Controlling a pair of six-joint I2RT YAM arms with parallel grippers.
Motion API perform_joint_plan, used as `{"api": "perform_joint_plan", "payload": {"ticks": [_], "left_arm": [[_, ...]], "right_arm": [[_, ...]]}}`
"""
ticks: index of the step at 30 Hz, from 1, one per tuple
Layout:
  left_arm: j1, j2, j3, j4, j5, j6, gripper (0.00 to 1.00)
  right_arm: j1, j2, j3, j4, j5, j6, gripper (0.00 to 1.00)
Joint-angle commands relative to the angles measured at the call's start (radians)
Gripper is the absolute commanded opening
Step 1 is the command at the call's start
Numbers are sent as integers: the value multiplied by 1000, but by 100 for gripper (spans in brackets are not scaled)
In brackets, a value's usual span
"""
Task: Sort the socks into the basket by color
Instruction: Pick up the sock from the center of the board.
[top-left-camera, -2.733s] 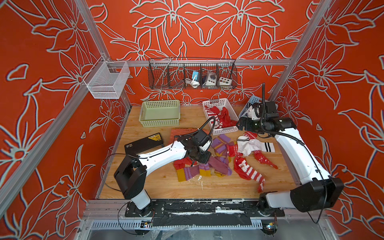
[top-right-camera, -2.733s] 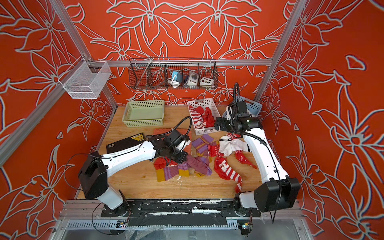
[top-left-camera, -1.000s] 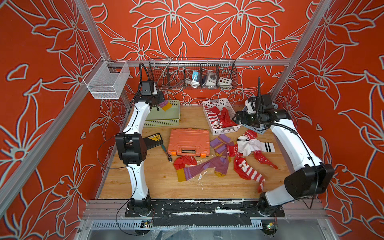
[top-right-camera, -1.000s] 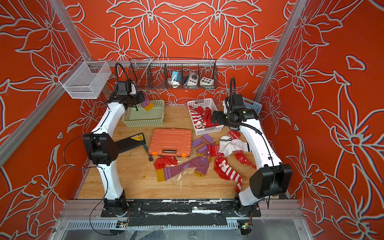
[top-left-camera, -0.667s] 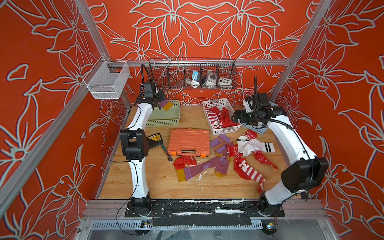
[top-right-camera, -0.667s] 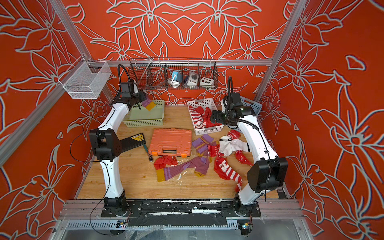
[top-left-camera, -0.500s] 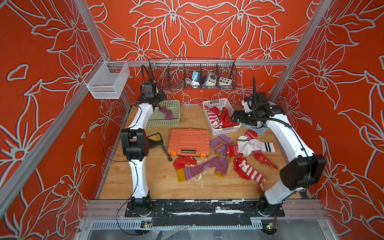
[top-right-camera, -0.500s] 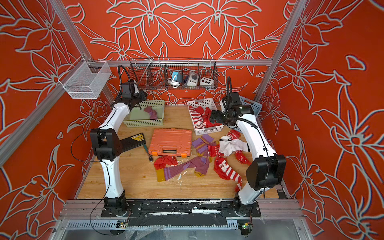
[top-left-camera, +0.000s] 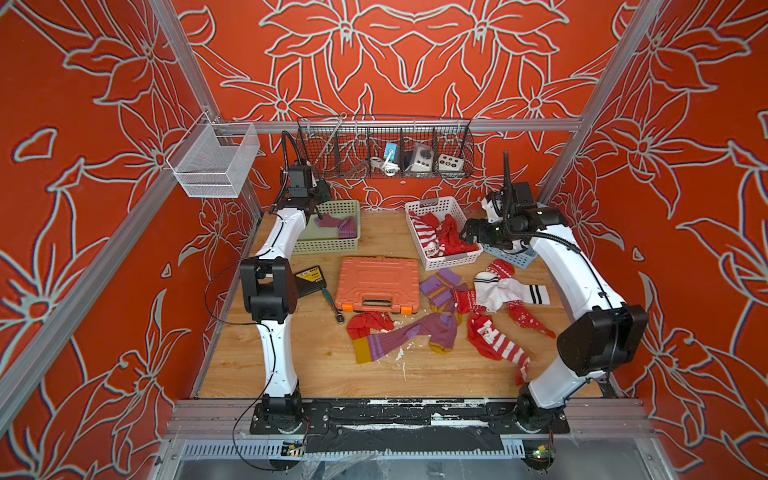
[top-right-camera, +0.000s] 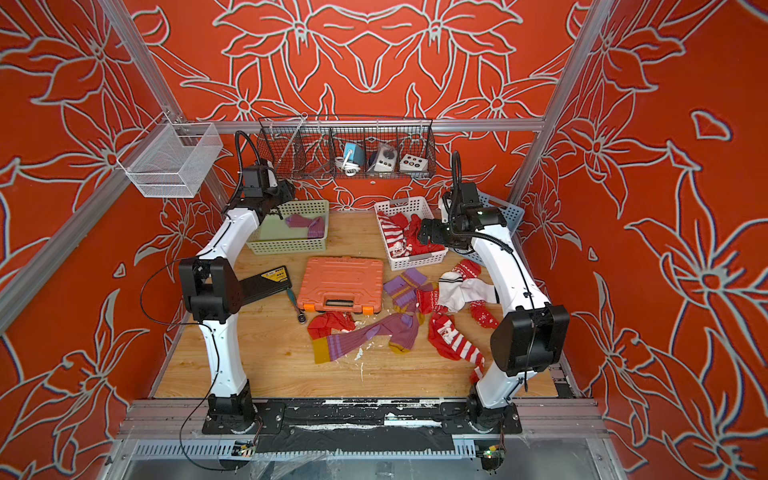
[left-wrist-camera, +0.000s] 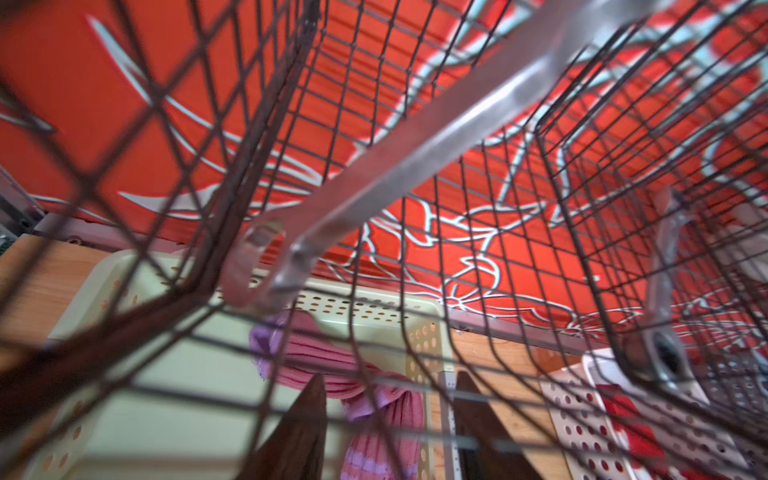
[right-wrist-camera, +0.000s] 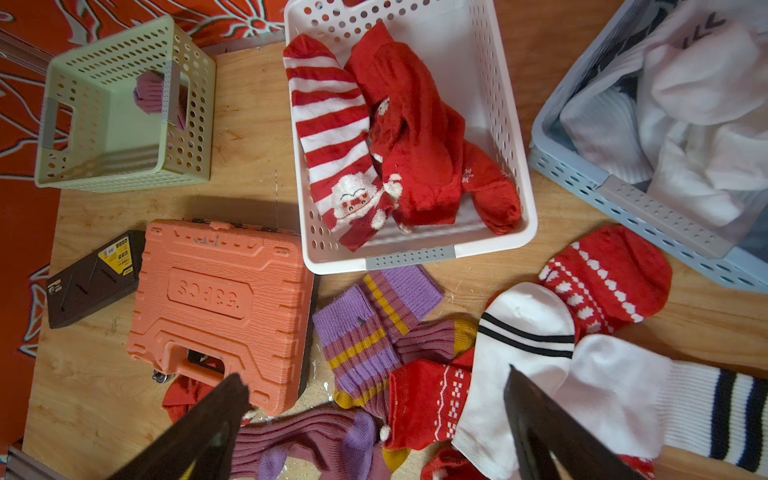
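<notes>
The green basket is far from my right gripper's side. Next, my right gripper takes the long purple sock and hands it to my left gripper.
My left gripper hangs open at the back left, just under the wire rack and over the green basket. A purple sock lies loose in that basket, below the fingers. My right gripper stands wide open and empty, above the near right corner of the white basket. That basket holds red socks. White socks fill the blue basket. Purple, red striped and white socks lie loose on the table.
An orange tool case lies mid-table, with a black box and a ratchet wrench to its left. The dark wire rack hangs on the back rail close over my left gripper. A white mesh basket hangs at the left.
My left gripper has opened and the purple sock it held has dropped into the green basket. The right gripper has shifted slightly left toward the white basket, still open.
</notes>
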Motion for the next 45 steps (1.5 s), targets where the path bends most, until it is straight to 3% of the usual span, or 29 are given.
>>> {"api": "perform_joint_plan", "payload": {"ticks": [1,9,22,25,32,35,40,45], "left_arm": [[6,-67,-46,-80,25,-2,50],[7,-156,-17,-203,73,38,52],[5,-479,-340,-200,163,44,52],[5,-567,-418,-218,184,39,52],[-30,-753,-584,-294,204,27,52],[-61,-825,-647,-328,189,23,52],[-117,-923,-734,-384,162,-5,52],[-168,-1012,-797,-456,142,-42,52]], "right_arm": [[7,-4,28,-25,-6,-10,98],[15,-22,12,-14,-21,-4,98],[74,-72,-73,-10,-32,1,97],[94,-85,-121,-9,-40,7,93],[163,-101,-218,-47,-26,-5,69],[206,-106,-267,-59,-47,-27,65],[323,-104,-334,-65,-92,-71,69],[469,-81,-365,-69,-72,-121,84]]}}
